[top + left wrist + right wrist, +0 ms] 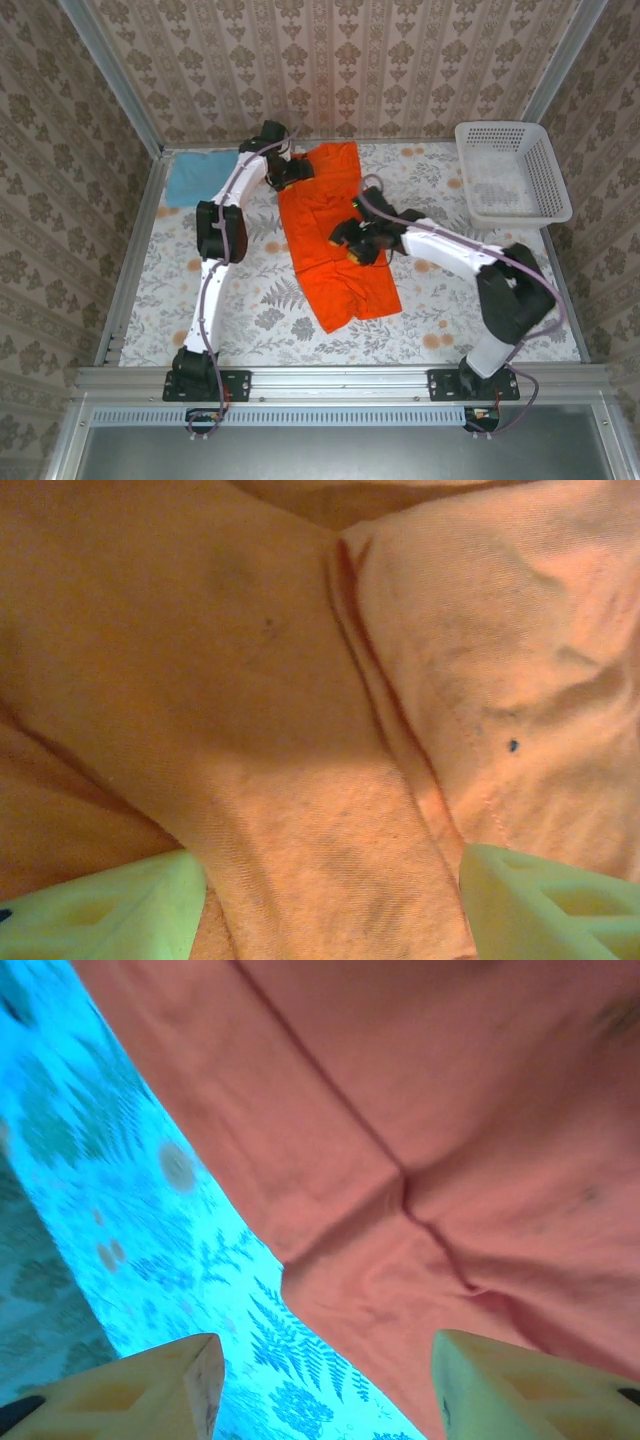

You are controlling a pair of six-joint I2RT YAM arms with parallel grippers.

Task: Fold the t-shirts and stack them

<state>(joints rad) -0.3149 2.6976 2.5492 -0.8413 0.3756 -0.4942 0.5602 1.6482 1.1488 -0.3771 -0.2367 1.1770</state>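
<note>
My right gripper is to pull the long edge straight before I fold the hem up, because the orange t-shirt's lower half slants away from its upper half.
The orange t-shirt lies lengthwise down the middle of the table, its sides folded in. A light blue t-shirt lies flat at the back left corner. My left gripper is low over the orange shirt's far left edge. In the left wrist view it stands open, with a folded band of orange cloth lying between the fingertips. My right gripper hovers over the shirt, near its middle. It is open there, with nothing gripped.
A white lattice basket stands at the back right. The table carries a floral-print cover, bare at the front left and front right. Patterned walls close in the back and both sides.
</note>
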